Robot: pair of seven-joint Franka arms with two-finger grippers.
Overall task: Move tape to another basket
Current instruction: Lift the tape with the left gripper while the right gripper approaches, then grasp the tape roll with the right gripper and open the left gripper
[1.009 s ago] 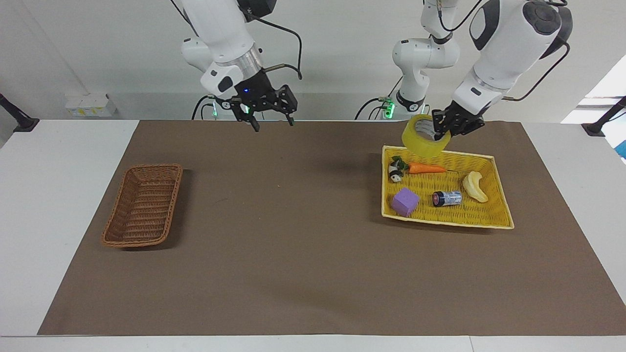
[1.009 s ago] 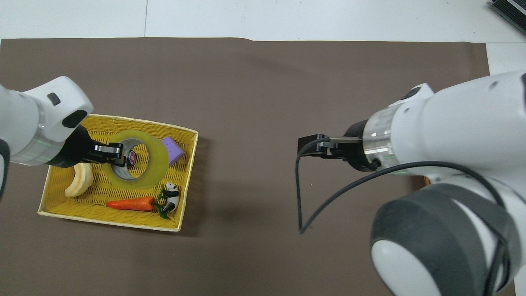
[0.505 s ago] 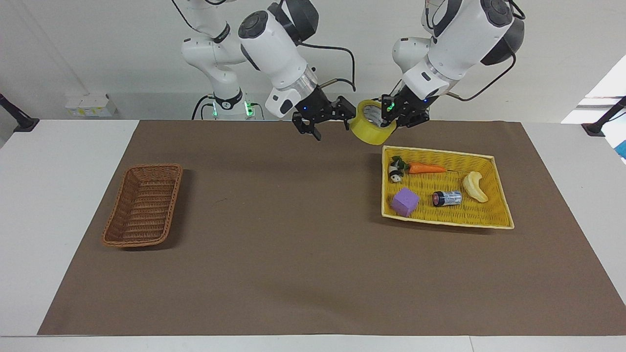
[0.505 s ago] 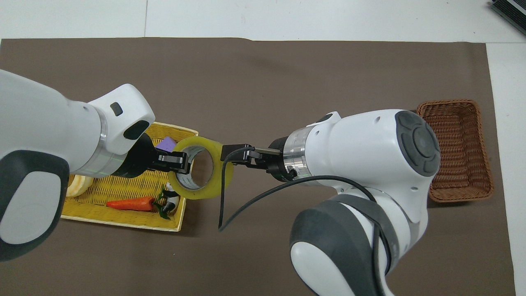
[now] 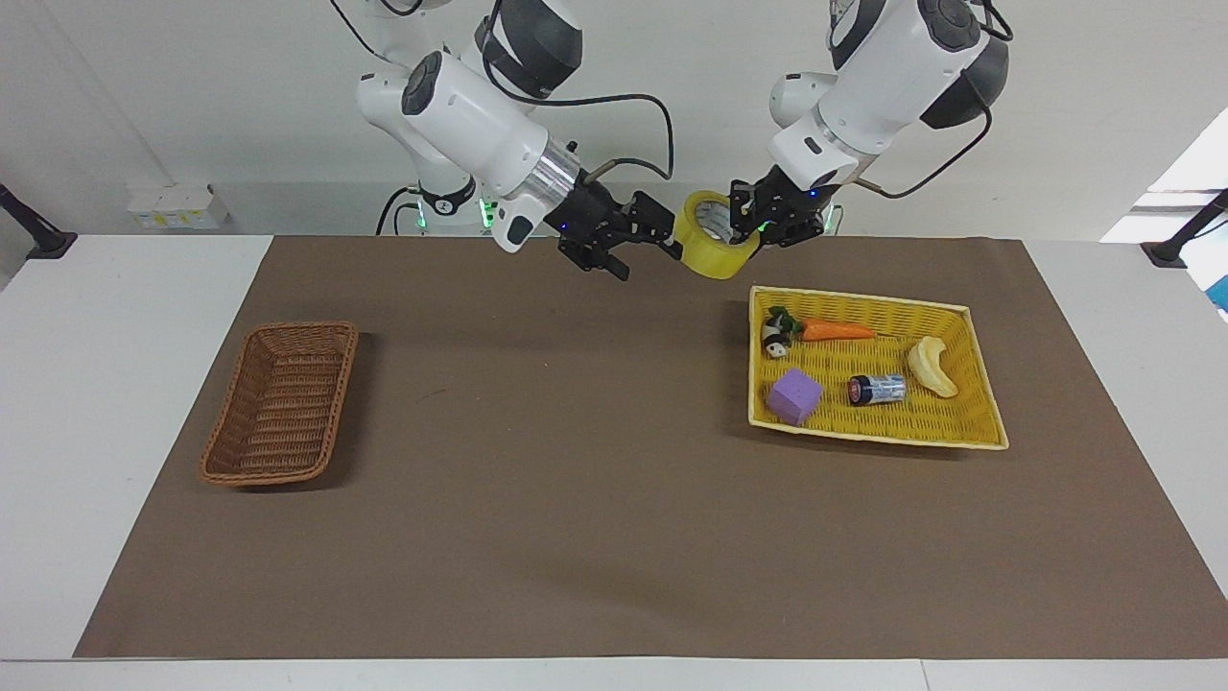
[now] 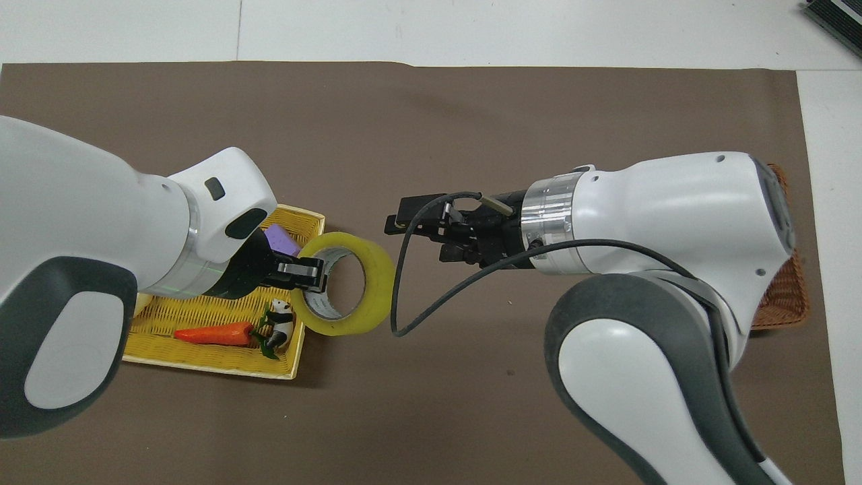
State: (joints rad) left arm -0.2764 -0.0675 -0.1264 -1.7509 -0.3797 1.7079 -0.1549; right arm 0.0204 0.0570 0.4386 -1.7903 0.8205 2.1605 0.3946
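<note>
My gripper will lower the yellow tape [image 6: 376, 283] into the brown wicker basket, and the tape should come to rest flat on its side, because the tape's ring has a broad flat side [image 6: 343, 324].
The yellow tape [image 5: 712, 251] hangs in the air over the brown mat, just off the yellow tray's corner nearest the robots. My left gripper [image 5: 746, 223] is shut on the roll's wall, one finger inside the grey-white core; it shows in the overhead view too [image 6: 308, 276], with the tape [image 6: 357, 316]. My right gripper [image 5: 652, 259] is open beside the tape, one finger at its rim; I cannot tell whether it touches. In the overhead view the right gripper [image 6: 414, 241] sits just off the roll. The brown wicker basket [image 5: 280, 403] stands empty toward the right arm's end.
The yellow woven tray [image 5: 959, 437] holds a carrot [image 5: 837, 331], a panda figure [image 5: 773, 338], a purple cube [image 5: 794, 395], a small can [image 5: 876, 389] and a pale banana-shaped piece [image 5: 932, 367]. In the overhead view my right arm covers most of the basket [image 6: 789, 296].
My left gripper has carried the tape off the tray toward the table's middle. My right arm has swung in to meet it and turned its open gripper beside the roll.
</note>
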